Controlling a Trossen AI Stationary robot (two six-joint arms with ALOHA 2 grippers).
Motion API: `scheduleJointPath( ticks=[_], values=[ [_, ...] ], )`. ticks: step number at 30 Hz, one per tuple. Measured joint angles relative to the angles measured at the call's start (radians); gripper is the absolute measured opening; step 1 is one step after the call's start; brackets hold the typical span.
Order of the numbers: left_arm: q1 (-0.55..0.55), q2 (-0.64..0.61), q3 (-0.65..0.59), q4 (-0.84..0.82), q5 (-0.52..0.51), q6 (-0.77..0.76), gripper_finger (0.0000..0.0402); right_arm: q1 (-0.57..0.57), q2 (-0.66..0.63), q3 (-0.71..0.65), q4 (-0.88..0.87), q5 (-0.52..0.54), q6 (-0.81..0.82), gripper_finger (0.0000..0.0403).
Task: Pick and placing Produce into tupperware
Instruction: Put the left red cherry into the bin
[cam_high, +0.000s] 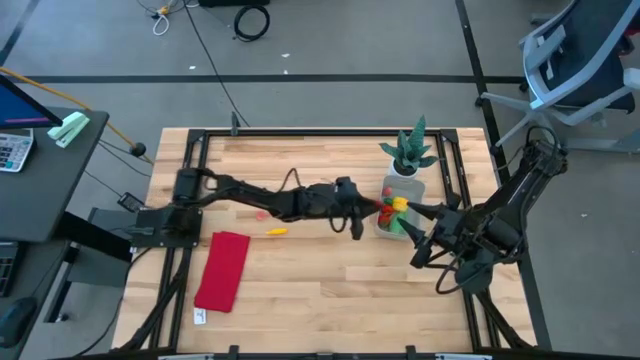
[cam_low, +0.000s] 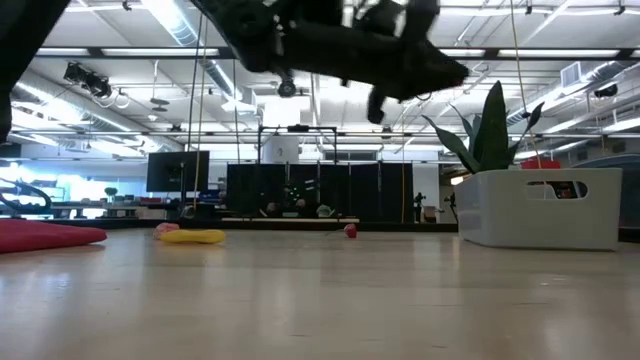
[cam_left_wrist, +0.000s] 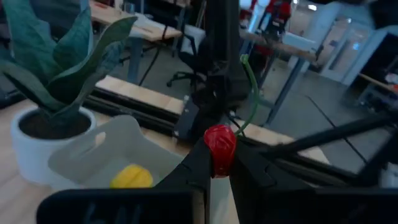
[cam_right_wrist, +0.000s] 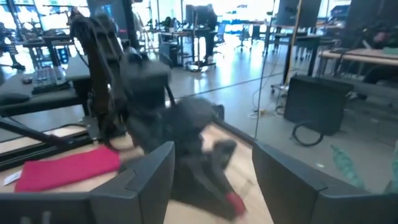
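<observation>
The red piece (cam_left_wrist: 220, 148) is up higher than the tupperware's rim. My left gripper should go on moving over the open top (cam_high: 399, 218) before it lets go inside the tupperware's sides.
My left gripper (cam_high: 372, 207) reaches across the table and is shut on a small red produce piece (cam_left_wrist: 220, 148) with a thin green stem, just left of the tub (cam_high: 398, 218). The opaque light grey tub stands on the table beside the potted plant (cam_high: 410, 152) and holds yellow (cam_left_wrist: 132, 177), red and green pieces. My right gripper (cam_high: 418, 237) is open and empty, just right of the tub, near the table's right edge. A yellow piece (cam_high: 276, 232) and a pink piece (cam_high: 262, 214) lie on the table to the left. My left gripper pinches the red piece's round body (cam_left_wrist: 219, 163) between its two fingertips (cam_left_wrist: 198, 163). The fingers come at it from the table's left. The piece is lifted clear of the table, its green stem (cam_left_wrist: 251, 93) sticking out past the fingertips.
A flat red cloth (cam_high: 223, 270) lies at the near left of the table. The plant in its white pot (cam_left_wrist: 43, 134) stands right behind the tub. A black frame rail (cam_high: 330, 133) runs round the table. A small red piece (cam_low: 350, 231) shows far off on the table.
</observation>
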Motion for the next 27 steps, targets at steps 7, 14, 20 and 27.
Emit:
scheduleJointPath(
  ticks=[7,14,20,27],
  values=[
    [0.049,0.189,0.292,-0.198,0.064,0.0,0.0041,0.0,0.0,0.012,0.0,0.021,-0.017,0.0224],
    [0.055,0.319,0.557,-0.572,0.074,0.0,0.0042,0.0,0.0,0.012,0.0,0.042,-0.032,0.0224],
    [0.057,0.342,0.575,-0.648,0.078,0.025,0.0069,0.0,0.0,0.011,0.0,0.047,-0.052,0.0224],
    [0.057,0.342,0.576,-0.671,0.085,0.038,0.0146,0.0,0.0,0.011,0.0,0.046,-0.032,0.0224]
  ],
)
